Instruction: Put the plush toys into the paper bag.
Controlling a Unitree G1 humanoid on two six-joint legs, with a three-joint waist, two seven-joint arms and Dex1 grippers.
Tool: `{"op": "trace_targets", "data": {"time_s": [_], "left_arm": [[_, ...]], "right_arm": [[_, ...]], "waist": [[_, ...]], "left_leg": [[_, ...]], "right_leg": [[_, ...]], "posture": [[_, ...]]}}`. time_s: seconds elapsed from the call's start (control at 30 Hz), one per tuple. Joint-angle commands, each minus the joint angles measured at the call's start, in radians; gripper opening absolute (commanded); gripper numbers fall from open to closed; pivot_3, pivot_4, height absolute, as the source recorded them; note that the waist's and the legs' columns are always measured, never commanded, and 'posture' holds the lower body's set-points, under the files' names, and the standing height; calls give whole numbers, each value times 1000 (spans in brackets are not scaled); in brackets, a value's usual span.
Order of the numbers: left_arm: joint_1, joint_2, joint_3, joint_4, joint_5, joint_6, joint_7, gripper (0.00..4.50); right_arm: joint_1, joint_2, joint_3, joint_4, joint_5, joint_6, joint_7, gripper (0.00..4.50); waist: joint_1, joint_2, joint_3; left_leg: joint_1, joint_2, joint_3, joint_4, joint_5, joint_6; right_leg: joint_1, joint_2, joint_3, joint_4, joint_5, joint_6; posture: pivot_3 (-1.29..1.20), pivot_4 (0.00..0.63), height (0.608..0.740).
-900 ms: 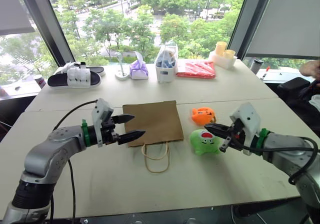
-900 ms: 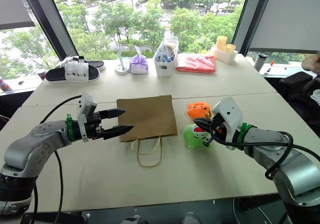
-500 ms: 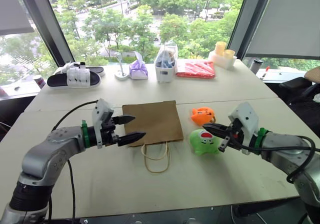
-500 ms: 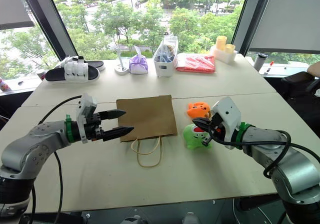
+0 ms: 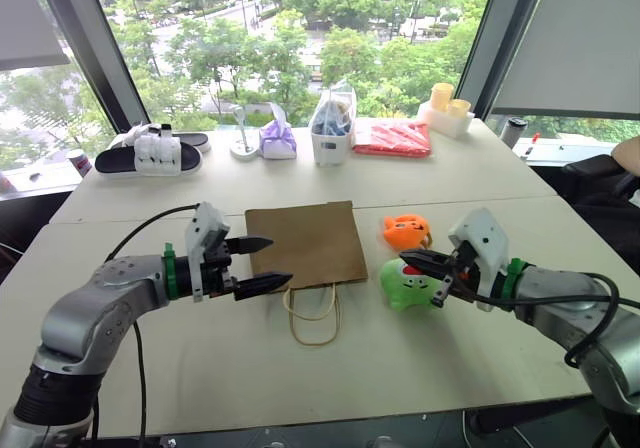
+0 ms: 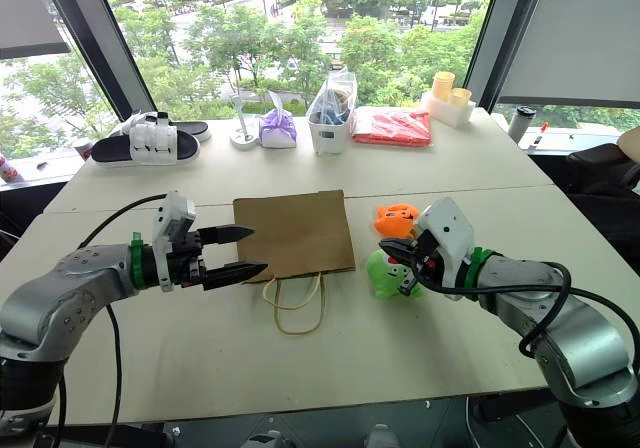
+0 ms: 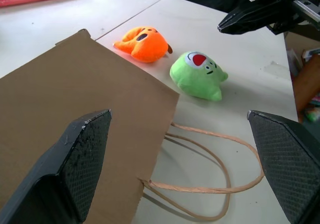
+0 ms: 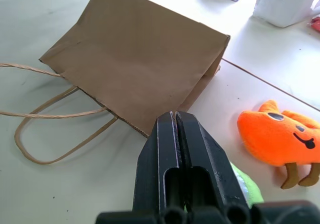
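The cord handles are lying apart as separate loops. I therefore expect the flat paper bag to spread wide at its opening when I raise the upper handle.
The brown paper bag lies flat on the table, its cord handles toward me. To its right lie the plush toys: a green one and, just beyond it, an orange one. My left gripper is open and empty, hovering level at the bag's left near corner. The right gripper is shut on nothing, its tip just above the green toy's top. In the right wrist view the shut fingers point over the green toy toward the bag.
Along the far edge by the window stand black-and-white sandals, a purple pouch, a clear plastic bag, a red packet and yellow cups. A person sits at the right edge.
My right gripper has edged left, closer over the green toy. The left gripper has edged toward me and stays open.
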Motion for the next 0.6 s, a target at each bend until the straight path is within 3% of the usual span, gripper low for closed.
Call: {"op": "trace_targets", "data": {"time_s": [0.03,0.2,0.3,0.53,0.6], "left_arm": [[17,48,-20,6,81,-118,-72,4458],[79,149,-70,61,202,-326,-258,4458],[88,160,-95,103,243,-411,-315,4458],[-23,-18,-218,240,367,-524,-258,4458],[-40,-58,-240,269,394,-559,-244,3951]], "right_arm": [[2,1,-22,-29,2,-18,-6,0],[19,1,-29,-44,1,-17,-17,0],[36,3,-28,-59,-3,-15,-30,0],[86,21,-48,-130,12,19,-83,0],[95,23,-55,-144,14,28,-96,0]], "waist": [[0,0,0],[-1,0,0],[2,0,0],[23,0,0],[22,0,0]], "left_leg": [[0,0,0,0,0,0],[0,1,1,-1,0,0],[0,2,1,-1,0,0],[-1,3,1,1,0,0],[-1,3,1,1,0,0]], "right_leg": [[0,0,0,0,0,0],[0,0,0,0,0,0],[0,0,0,-1,0,0],[0,0,0,-1,0,0],[0,0,0,-1,0,0]], "posture": [[0,150,740],[0,150,740],[0,150,740],[0,150,740],[0,150,740]]}}
